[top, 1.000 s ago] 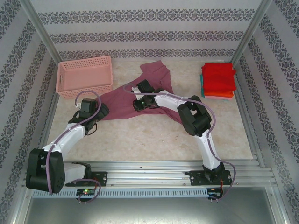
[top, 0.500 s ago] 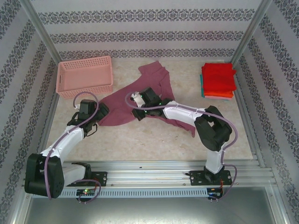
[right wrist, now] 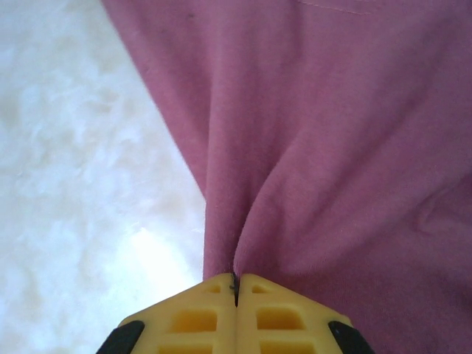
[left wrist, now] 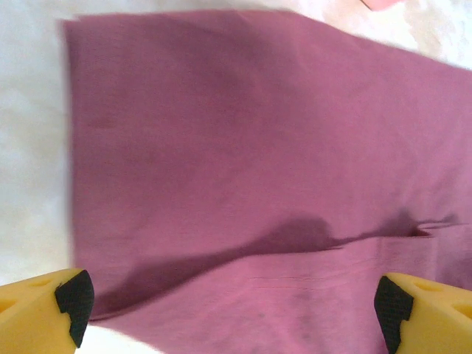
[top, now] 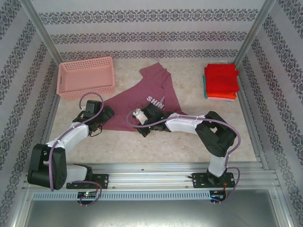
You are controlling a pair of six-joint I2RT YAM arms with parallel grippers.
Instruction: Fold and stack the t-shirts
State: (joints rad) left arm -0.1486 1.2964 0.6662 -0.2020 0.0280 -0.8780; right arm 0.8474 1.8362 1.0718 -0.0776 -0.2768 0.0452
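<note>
My left gripper needs to pinch the bunched end of the maroon t-shirt's stitched edge (left wrist: 295, 257) and pull it out, because that edge is doubled over the t-shirt's body.
A maroon t-shirt (top: 137, 97) lies spread in the middle of the table, with part of its white print showing. My right gripper (top: 144, 126) is at the shirt's near edge. In the right wrist view the right gripper (right wrist: 236, 284) is shut, pinching a fold of the maroon t-shirt (right wrist: 332, 133). My left gripper (top: 107, 116) sits at the shirt's left corner. In the left wrist view the left gripper (left wrist: 232, 317) stands wide open just above the maroon t-shirt (left wrist: 258, 147), holding nothing. A stack of folded t-shirts (top: 220, 81), red over orange and teal, rests at the right.
A pink lattice basket (top: 85, 77) stands at the back left, close behind the left arm. Patterned walls and metal posts enclose the table (top: 156, 144) on three sides. Bare tabletop lies between the shirt and the arm bases.
My right gripper has pulled the shirt's edge toward the near side, flattening the cloth so that the white print shows. The left gripper edged slightly back toward the shirt's corner.
</note>
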